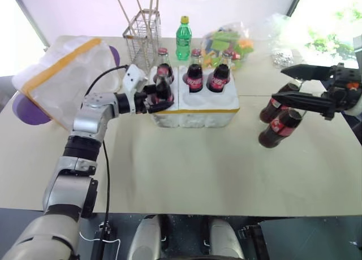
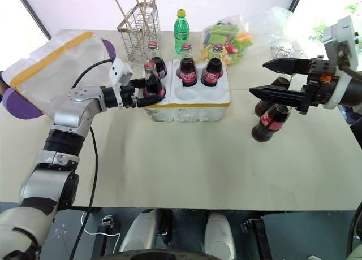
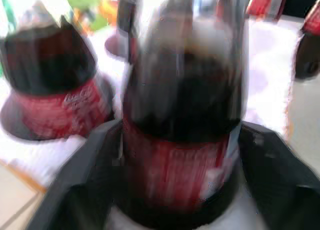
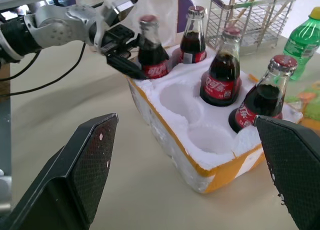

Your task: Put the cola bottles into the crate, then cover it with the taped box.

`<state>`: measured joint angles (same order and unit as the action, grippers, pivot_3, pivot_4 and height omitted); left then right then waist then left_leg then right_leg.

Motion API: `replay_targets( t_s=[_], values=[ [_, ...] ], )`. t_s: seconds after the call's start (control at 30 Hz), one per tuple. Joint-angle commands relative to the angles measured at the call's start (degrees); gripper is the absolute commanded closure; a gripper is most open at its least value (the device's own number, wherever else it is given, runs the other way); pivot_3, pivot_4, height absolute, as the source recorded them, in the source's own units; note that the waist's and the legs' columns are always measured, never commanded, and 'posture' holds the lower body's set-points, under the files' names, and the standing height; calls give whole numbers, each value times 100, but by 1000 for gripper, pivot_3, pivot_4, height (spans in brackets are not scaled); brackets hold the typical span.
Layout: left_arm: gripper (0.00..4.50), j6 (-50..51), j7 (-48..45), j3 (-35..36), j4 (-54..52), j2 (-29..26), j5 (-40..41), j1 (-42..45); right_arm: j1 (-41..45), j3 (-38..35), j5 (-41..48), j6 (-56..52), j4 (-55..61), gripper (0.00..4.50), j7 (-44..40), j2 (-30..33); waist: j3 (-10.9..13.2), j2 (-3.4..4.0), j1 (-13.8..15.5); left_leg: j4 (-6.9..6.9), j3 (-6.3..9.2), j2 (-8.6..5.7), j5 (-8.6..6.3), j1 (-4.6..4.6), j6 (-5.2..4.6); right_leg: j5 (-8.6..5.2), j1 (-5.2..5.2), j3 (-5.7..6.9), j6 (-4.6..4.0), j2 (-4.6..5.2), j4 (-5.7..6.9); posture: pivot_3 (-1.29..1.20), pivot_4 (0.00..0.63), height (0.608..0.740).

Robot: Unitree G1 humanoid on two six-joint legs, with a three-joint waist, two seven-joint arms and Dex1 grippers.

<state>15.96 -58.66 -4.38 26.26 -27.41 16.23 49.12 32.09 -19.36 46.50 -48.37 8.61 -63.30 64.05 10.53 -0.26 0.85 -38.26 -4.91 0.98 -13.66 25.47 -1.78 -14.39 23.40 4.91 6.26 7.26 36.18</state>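
Observation:
I expect the loose cola bottle (image 1: 279, 128) to sink partway and stand upright when I lower it in, because the back bottles (image 1: 194, 82) sit in the wells up to their labels.
The crate (image 1: 198, 108), a low white foam block with a yellow band, stands at the table's middle. Several cola bottles stand upright in its wells: three along the back (image 4: 222, 65) and one in the front left well (image 4: 151, 57). My left gripper (image 2: 148, 91) reaches in from the left, open, one finger on each side of that front left bottle (image 3: 180, 165). Two more cola bottles (image 1: 280, 127) stand on the table to the right. Above them hovers my right gripper (image 1: 280, 85), open and empty. The taped box (image 1: 62, 82) rests tilted at the far left.
Two front wells (image 4: 212, 137) of the crate stand empty. Behind the crate are a wire basket with sticks (image 1: 141, 39), a green bottle (image 1: 182, 38) and a bag of coloured pieces (image 1: 226, 45). A purple object (image 1: 28, 110) lies under the taped box.

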Motion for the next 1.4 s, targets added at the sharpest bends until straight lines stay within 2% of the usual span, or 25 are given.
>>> replay_targets(
  t_s=[0.03,0.2,0.33,0.47,0.6,0.73,0.8,0.93,1.07,1.13,1.23,1.4],
  values=[
    [28,47,-23,153,-303,-131,22,-63,137,-98,46,88,64,0,-7,13,0,0,-12,0,-1,0,0,0,0,0,0,0,0,1,0,0,150,736],
    [28,406,45,585,-801,-363,362,-154,228,-136,14,143,58,0,94,-23,0,0,-24,1,1,2,0,-1,-1,0,2,0,0,-1,2,0,150,736],
    [28,1620,13,1366,-1668,-754,1385,-131,72,-611,197,-9,121,0,92,171,1,-1,-22,1,0,2,0,-1,0,0,2,0,0,0,2,0,150,736],
    [28,2885,-498,1996,-2792,-1572,2616,-483,-902,-1582,237,-265,503,0,-255,412,0,-1,-13,2,6,3,9,1,15,-1,-2,1,1,-1,-1,0,150,736],
    [28,3055,-1270,2048,-3806,-2342,3075,-1295,-2391,-2762,-82,-211,1015,0,-634,217,-1,1,1,2,2,0,13,-16,22,-2,-27,0,3,1,-8,0,150,736],
    [28,2992,-1223,1804,-4095,-2342,3136,-1518,-3111,-3372,33,-400,1360,0,-455,-113,-1,1,8,1,8,-2,14,-21,-12,-1,-30,0,-5,1,-7,0,150,736],
    [28,2819,-1133,1521,-4193,-2175,2971,-1549,-3759,-3557,-266,-304,1611,0,-262,-489,-9,-5,15,1,15,0,20,-23,-13,-6,-32,0,-33,-1,-9,0,150,736],
    [28,2615,-905,1103,-4161,-1805,2743,-1520,-4485,-3296,-794,158,1928,0,500,-1334,-15,-10,7,4,16,-3,22,-19,-16,-6,-32,-2,-34,0,-10,0,150,736],
    [28,2409,-577,853,-4045,-1440,2491,-1429,-4274,-2537,-991,731,2038,0,1670,-2692,-17,-12,-30,7,13,1,23,-19,-17,5,-23,-5,-14,-8,-7,0,150,736],
    [28,2449,-450,869,-3982,-1354,2497,-1387,-4195,-2145,-1343,1096,1919,0,2110,-3132,-18,0,-27,8,17,9,25,-19,-14,6,-20,-5,-14,-19,-5,0,150,736],
    [28,2490,-429,919,-3955,-1373,2547,-1351,-4017,-1888,-1546,1406,1660,0,2544,-3441,-17,10,-20,10,16,7,26,-17,-12,5,-14,-7,-14,-20,-2,0,150,736],
    [28,2599,-356,981,-4065,-1388,2690,-1332,-3762,-1592,-1655,1811,1219,0,2784,-3535,-18,10,-7,8,17,5,27,-17,-13,5,-18,-9,-14,-20,-3,0,150,736]
  ],
)
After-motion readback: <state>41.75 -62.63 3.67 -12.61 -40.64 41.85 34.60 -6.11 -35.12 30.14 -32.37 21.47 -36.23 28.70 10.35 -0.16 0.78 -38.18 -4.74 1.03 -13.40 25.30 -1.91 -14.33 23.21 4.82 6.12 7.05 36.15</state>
